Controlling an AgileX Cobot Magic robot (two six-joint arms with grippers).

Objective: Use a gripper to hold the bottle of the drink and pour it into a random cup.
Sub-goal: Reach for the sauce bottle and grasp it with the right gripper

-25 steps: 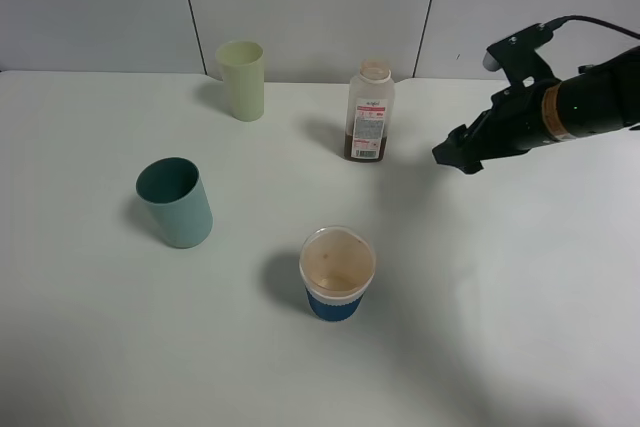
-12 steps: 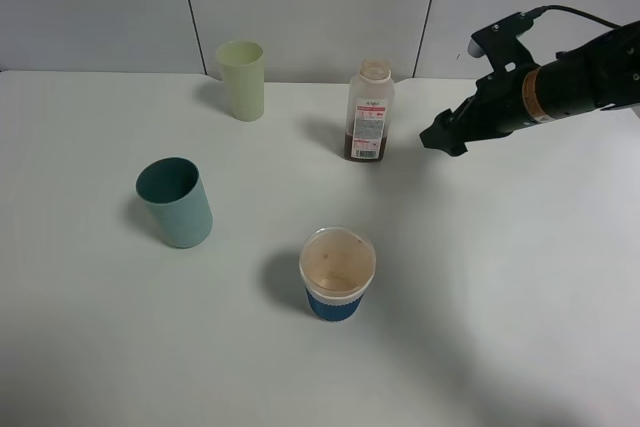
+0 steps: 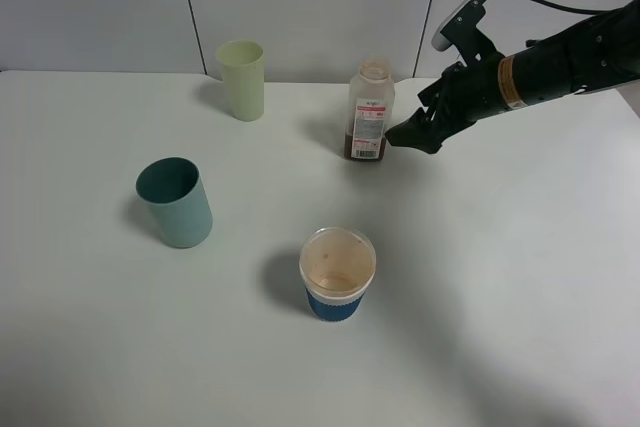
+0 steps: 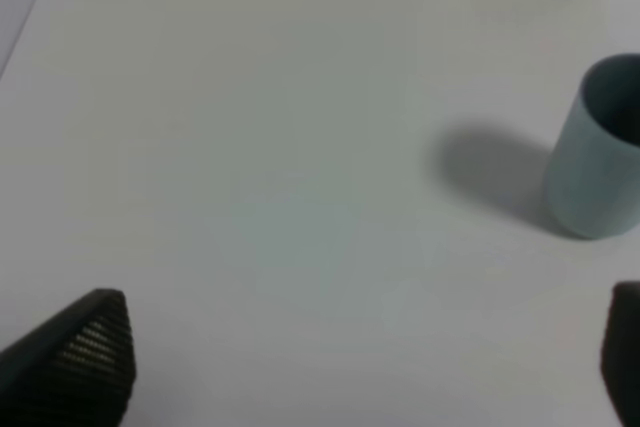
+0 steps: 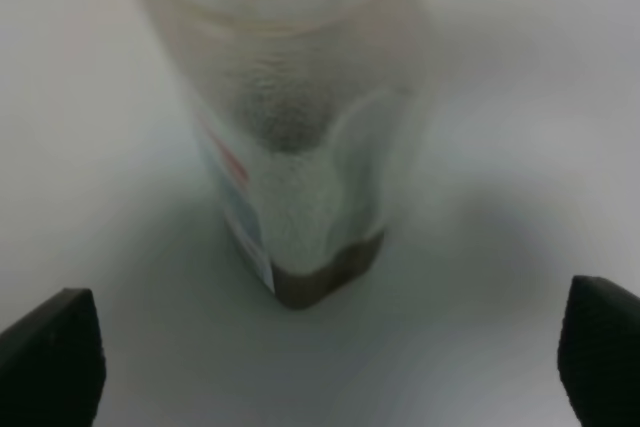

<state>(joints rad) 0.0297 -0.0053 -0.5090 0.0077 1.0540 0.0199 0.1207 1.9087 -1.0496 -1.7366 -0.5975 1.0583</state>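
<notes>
The bottle (image 3: 370, 112) has just a shallow brown layer (image 3: 364, 151) in it, so I expect it to come back almost empty when I tip it to pour.
The bottle of the drink (image 3: 370, 112) stands upright at the back middle of the white table, capless, with a little brown liquid at the bottom. My right gripper (image 3: 408, 135) is open, its tips just right of the bottle's base and not holding it. In the right wrist view the bottle (image 5: 290, 137) fills the middle, just ahead of the gripper (image 5: 325, 372), whose jaws stand wide apart. My left gripper (image 4: 355, 372) is open and empty over bare table; it does not show in the exterior high view.
A pale green cup (image 3: 242, 79) stands at the back left, a teal cup (image 3: 176, 202) at the left, and a blue-and-white cup (image 3: 337, 273) at the front middle. The left wrist view shows the teal cup (image 4: 600, 147). A grey wall (image 3: 320, 7) runs behind the table.
My right gripper has moved left and a little toward the back, from well right of the bottle to right beside its base. The bottle and cups have not moved.
</notes>
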